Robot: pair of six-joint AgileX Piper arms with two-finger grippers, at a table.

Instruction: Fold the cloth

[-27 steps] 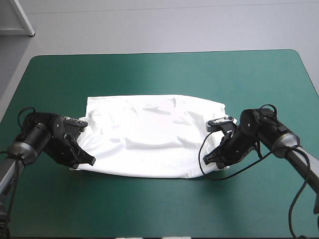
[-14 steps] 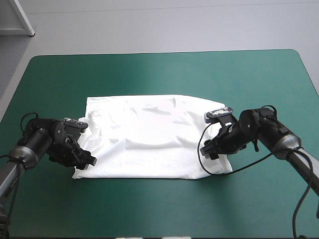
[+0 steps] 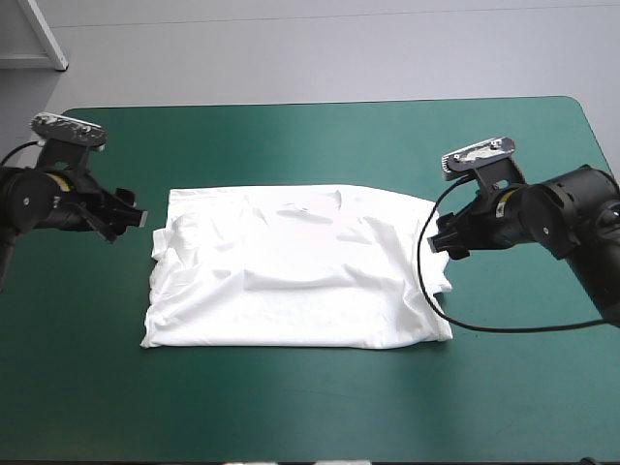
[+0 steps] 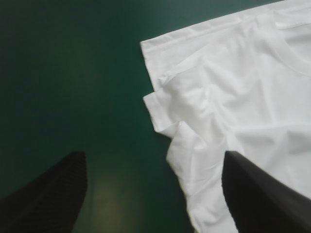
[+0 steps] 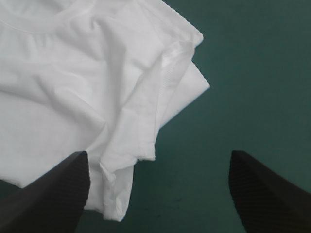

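Note:
I expect the T-shirt's near edge (image 3: 281,344) to fold over into a long piece of cloth when I carry it toward the T-shirt's neckline, because soft wrinkles (image 3: 171,254) crease the T-shirt's side.
The white T-shirt (image 3: 291,271) lies folded into a broad rectangle in the middle of the table, neckline toward the far edge and sleeves tucked in at both sides. My left gripper (image 3: 131,218) hovers off the shirt's far left corner, open and holding nothing. In the left wrist view the T-shirt (image 4: 233,97) and its folded sleeve lie ahead of the left gripper (image 4: 154,194). My right gripper (image 3: 444,240) hangs over the shirt's right edge, also open. In the right wrist view the T-shirt (image 5: 73,87) spreads ahead of the right gripper (image 5: 158,194), with nothing between its fingers.
The teal-green cover (image 3: 310,407) surrounds the T-shirt on all sides, with wide strips toward the near and far edges. Nothing else lies on the table.
Both grippers were shut low at the T-shirt's near side corners. They have opened, let the cloth go, and risen outward toward the far side. The shirt's near edge now lies flat.

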